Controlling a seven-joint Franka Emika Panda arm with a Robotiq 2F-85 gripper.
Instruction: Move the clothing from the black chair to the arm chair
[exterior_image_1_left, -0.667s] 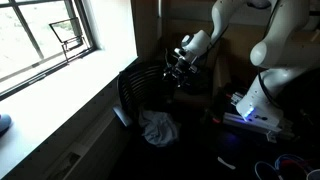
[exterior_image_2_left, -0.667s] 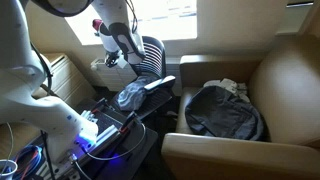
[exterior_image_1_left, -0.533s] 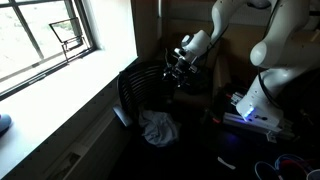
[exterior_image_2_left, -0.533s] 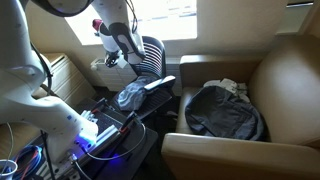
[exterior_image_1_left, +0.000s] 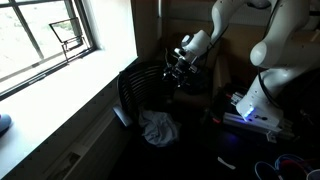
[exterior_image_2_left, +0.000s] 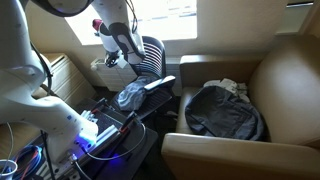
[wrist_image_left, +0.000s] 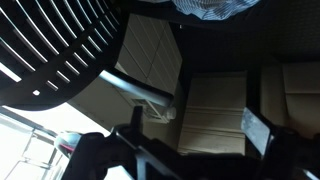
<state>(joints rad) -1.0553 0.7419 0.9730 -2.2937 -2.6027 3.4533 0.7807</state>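
My gripper is pointing past the clothing toward the black chair's armrest (wrist_image_left: 138, 88). I should swing my gripper back, tilt it down and lower it onto the crumpled clothing (exterior_image_2_left: 132, 96).
A crumpled light blue-grey piece of clothing (exterior_image_1_left: 157, 127) lies on the seat of the black slatted chair (exterior_image_1_left: 135, 90); it also shows in the other exterior view (exterior_image_2_left: 132, 96). My gripper (exterior_image_1_left: 180, 68) hangs above the seat, beside the chair's back (exterior_image_2_left: 150, 55), apart from the clothing. In the wrist view the jaws (wrist_image_left: 195, 135) are open and empty, with the chair's slats (wrist_image_left: 60, 40) at left and an edge of the clothing (wrist_image_left: 210, 8) at the top. The tan arm chair (exterior_image_2_left: 290, 90) stands next to the black chair.
A dark garment (exterior_image_2_left: 225, 110) lies on the arm chair's seat. My base with a lit box (exterior_image_1_left: 255, 108) stands close to the black chair. A window and sill (exterior_image_1_left: 50, 45) run along one side. Cables (exterior_image_2_left: 25, 160) lie on the dark table top.
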